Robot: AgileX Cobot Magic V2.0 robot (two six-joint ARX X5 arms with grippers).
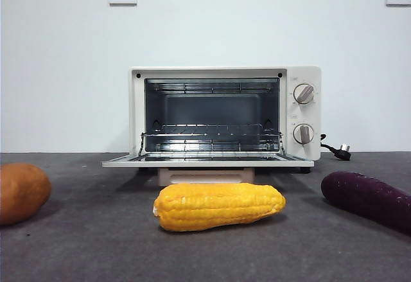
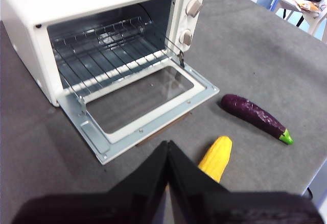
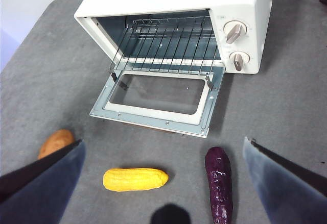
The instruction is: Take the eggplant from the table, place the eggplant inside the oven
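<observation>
I expect the eggplant's stem end to stick out over the door when I lay the eggplant in, because the wire rack (image 1: 212,130) looks shallow next to the long eggplant (image 1: 369,200).
The eggplant (image 1: 369,198) lies on the table (image 1: 96,250) at the front right, dark purple; it also shows as the eggplant (image 2: 253,116) with a green stem end and as the eggplant (image 3: 218,184). The oven (image 1: 308,108) stands at the back with its door folded down flat and the wire rack bare; the oven (image 2: 102,9) and the oven (image 3: 245,9) show the same. My right gripper (image 3: 163,183) hangs open high above the table, the eggplant between its jaws in the view. My left gripper (image 2: 167,155) is shut, raised near the oven door.
A yellow corn cob (image 1: 218,206) lies in front of the oven door, also seen as the corn cob (image 3: 135,179). An orange-brown lump (image 1: 22,192) sits at the front left. A black plug and cord (image 1: 337,150) lie right of the oven.
</observation>
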